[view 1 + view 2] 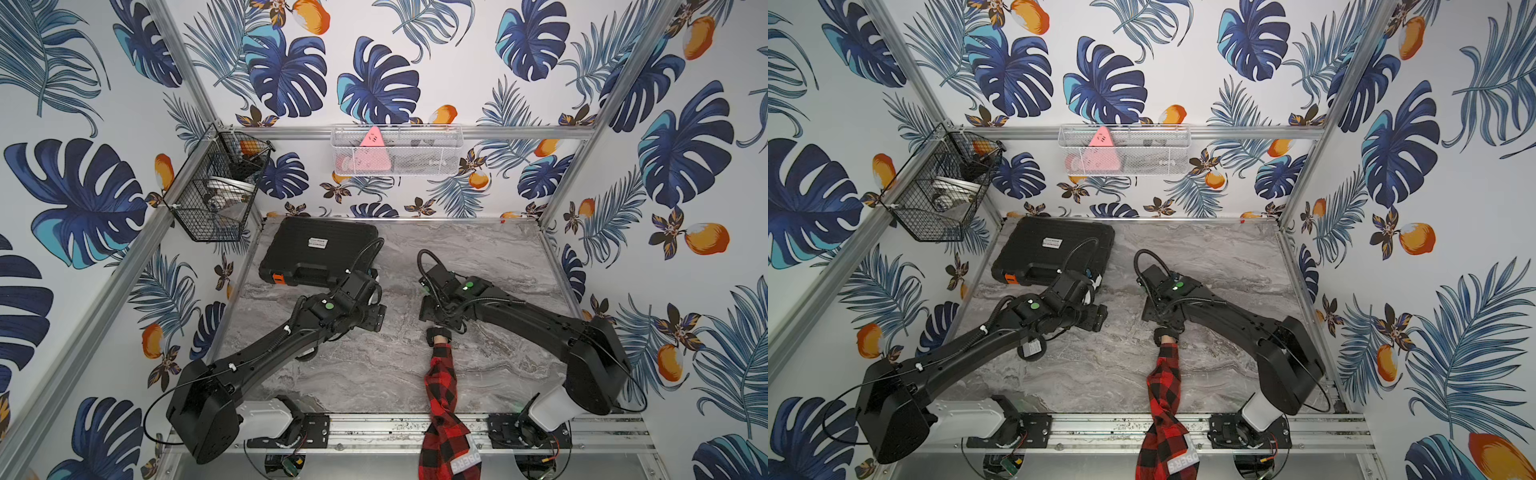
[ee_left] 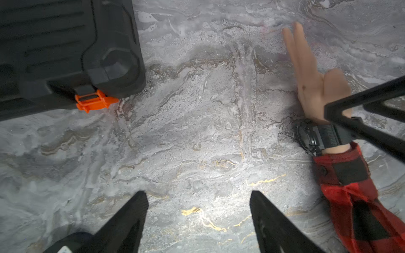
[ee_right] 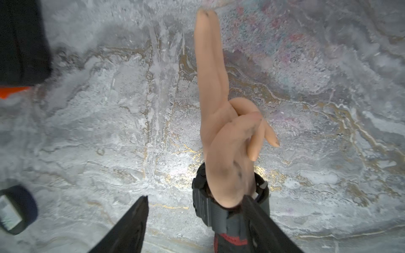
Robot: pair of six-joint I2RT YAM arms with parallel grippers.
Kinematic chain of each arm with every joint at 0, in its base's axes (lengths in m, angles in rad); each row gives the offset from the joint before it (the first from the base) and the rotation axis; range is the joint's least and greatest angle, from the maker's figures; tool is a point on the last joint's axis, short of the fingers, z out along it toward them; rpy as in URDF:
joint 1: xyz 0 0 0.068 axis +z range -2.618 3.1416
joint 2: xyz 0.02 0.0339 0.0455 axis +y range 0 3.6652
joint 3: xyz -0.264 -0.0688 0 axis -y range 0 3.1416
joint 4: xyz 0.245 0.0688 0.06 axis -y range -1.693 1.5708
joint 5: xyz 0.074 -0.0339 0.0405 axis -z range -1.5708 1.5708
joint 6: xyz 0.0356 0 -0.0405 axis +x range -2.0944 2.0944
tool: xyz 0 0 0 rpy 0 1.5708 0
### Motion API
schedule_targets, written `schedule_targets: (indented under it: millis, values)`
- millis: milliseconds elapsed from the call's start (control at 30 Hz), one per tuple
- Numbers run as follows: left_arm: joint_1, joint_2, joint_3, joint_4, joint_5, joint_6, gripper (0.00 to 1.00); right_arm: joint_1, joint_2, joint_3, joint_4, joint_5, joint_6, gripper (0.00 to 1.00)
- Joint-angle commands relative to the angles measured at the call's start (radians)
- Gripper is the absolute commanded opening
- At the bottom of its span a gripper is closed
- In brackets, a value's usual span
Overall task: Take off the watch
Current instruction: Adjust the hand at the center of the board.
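My right gripper crowds the space over the dummy hand's wrist (image 2: 328, 137), so I should draw it back and bring my left gripper in to take the hand's palm (image 2: 320, 98).
The watch (image 3: 205, 204) is black and strapped round the wrist of a flesh-coloured dummy hand (image 3: 219, 109) that lies on the marble table, with a red-and-black plaid sleeve (image 1: 440, 382) behind it. The watch also shows in both top views (image 1: 438, 334) (image 1: 1167, 333) and in the left wrist view (image 2: 315, 138). My right gripper (image 3: 195, 198) is open and sits over the wrist, its fingers (image 3: 258, 219) clear of the strap. My left gripper (image 2: 198, 192) is open over bare table, well to the left of the hand (image 1: 376, 318).
A large black tool case (image 1: 320, 249) with an orange latch lies at the back left, close to my left wrist. A small round black object (image 1: 1030, 348) sits under the left arm. A black wire basket (image 1: 216, 187) and a white mesh basket (image 1: 397, 149) hang on the walls.
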State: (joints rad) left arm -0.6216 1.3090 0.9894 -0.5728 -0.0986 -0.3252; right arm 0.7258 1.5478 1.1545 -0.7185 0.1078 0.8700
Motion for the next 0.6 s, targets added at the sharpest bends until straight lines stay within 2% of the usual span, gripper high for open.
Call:
schedule_targets:
  millis: [0,167,333,567]
  values:
    - [-0.016,0.043,0.034,0.029,0.049,-0.096,0.78,-0.082,-0.088,-0.083,0.103,-0.113,-0.003,0.71]
    - [-0.122,0.164,0.136,0.054,0.050,-0.226,0.78,-0.223,-0.183,-0.169,0.090,-0.141,-0.076,0.72]
    - [-0.228,0.344,0.274,0.053,0.028,-0.329,0.78,-0.311,-0.226,-0.188,0.044,-0.145,-0.152,0.73]
    - [-0.247,0.529,0.422,0.068,0.060,-0.433,0.78,-0.442,-0.299,-0.236,0.034,-0.173,-0.225,0.74]
